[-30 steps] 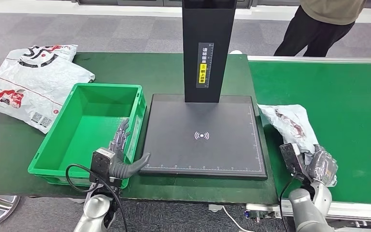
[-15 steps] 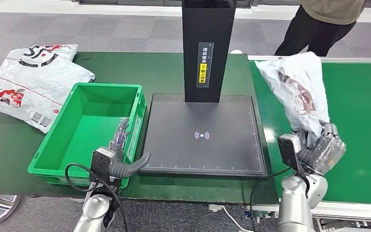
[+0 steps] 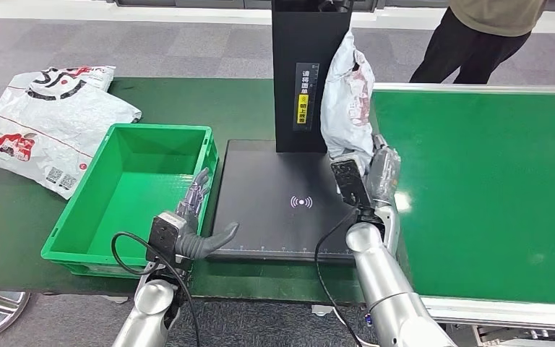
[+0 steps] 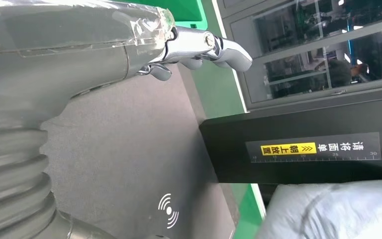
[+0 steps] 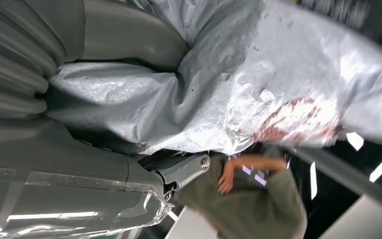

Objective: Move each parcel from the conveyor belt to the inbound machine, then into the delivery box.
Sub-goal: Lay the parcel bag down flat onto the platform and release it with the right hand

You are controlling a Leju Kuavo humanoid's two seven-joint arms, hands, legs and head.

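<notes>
The silver-white parcel bag (image 3: 348, 105) has crumpled wrinkles (image 3: 354, 68), so it will bunch up and fold around my left gripper when I lift it toward the delivery box.
My right hand (image 3: 377, 172) grips a silver-white parcel bag (image 3: 347, 97) with red print and holds it upright above the right side of the black inbound machine plate (image 3: 267, 210), beside the machine's black column (image 3: 305, 72). The right wrist view shows the crumpled bag (image 5: 238, 94) pressed in that hand (image 5: 109, 164). My left hand (image 3: 199, 224) hovers open at the plate's front left corner, next to the green delivery box (image 3: 134, 195); its fingers (image 4: 199, 45) point forward over the box's right rim, and its thumb points toward the plate (image 4: 129, 149). The green conveyor belt (image 3: 491, 188) lies to the right.
Two more white printed parcels (image 3: 47, 119) lie on the green table left of the box. A person (image 3: 477, 36) stands behind the conveyor's far end. The machine's column rises at the back of the plate.
My right hand lifted the parcel off the conveyor and swung it left, from the belt's edge to above the machine plate. The left hand shifted slightly right and up.
</notes>
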